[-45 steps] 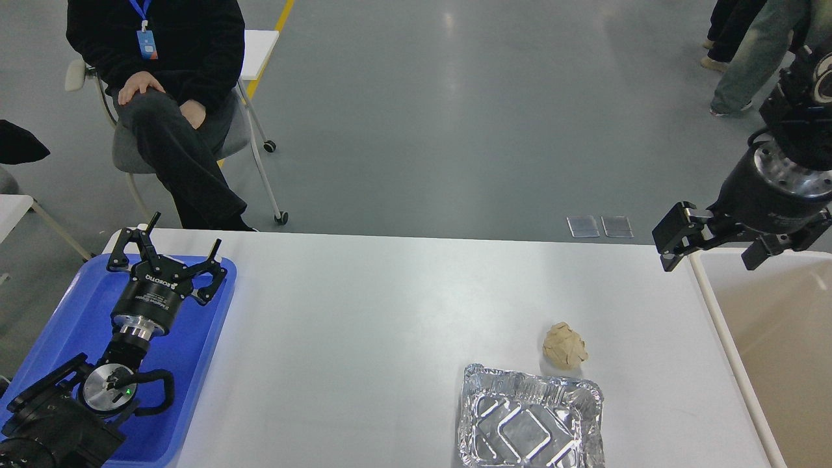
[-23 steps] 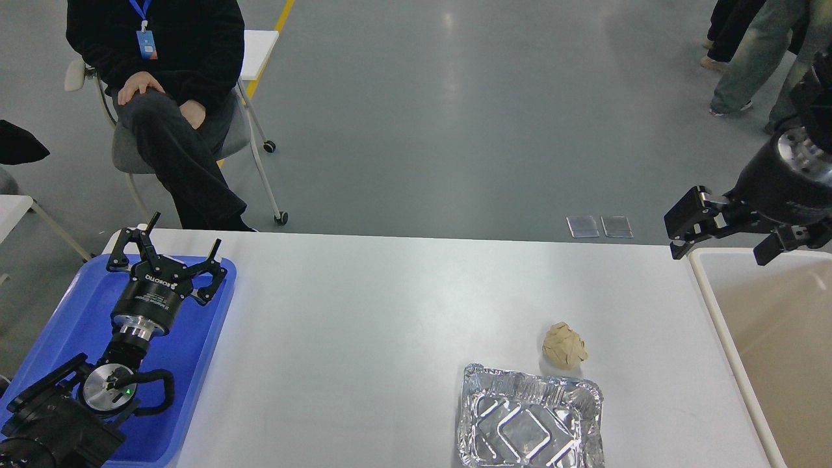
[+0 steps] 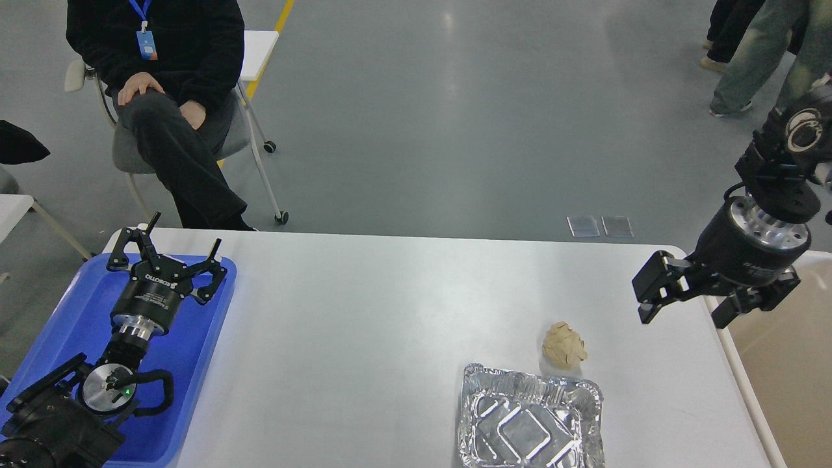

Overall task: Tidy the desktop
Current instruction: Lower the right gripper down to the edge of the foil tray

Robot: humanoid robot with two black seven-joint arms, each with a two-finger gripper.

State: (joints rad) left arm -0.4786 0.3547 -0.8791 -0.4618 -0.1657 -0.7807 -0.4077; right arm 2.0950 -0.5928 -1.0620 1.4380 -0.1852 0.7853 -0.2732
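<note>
I expect the crinkled foil tray (image 3: 532, 417) to stay spread open and hold its shape when I lift it by one rim, because raised ribs (image 3: 524, 431) stiffen the tray's bottom.
The white desktop (image 3: 390, 325) fills the middle of the head view. A crumpled beige paper ball (image 3: 564, 345) lies on it at the right, just behind an empty foil tray (image 3: 530, 419) at the front edge. My right gripper (image 3: 686, 312) is open and empty, above the desktop's right edge, to the right of the paper ball and higher. My left gripper (image 3: 169, 250) is open and empty over the blue plastic tray (image 3: 188, 364) at the left.
A white-rimmed beige bin (image 3: 780, 390) stands against the desktop's right edge. A seated person (image 3: 169, 97) is behind the far left corner. Other people's legs (image 3: 747, 52) stand at the far right.
My right gripper has moved down and to the left, from above the bin's far corner to over the desktop's right edge. The left arm has not moved.
</note>
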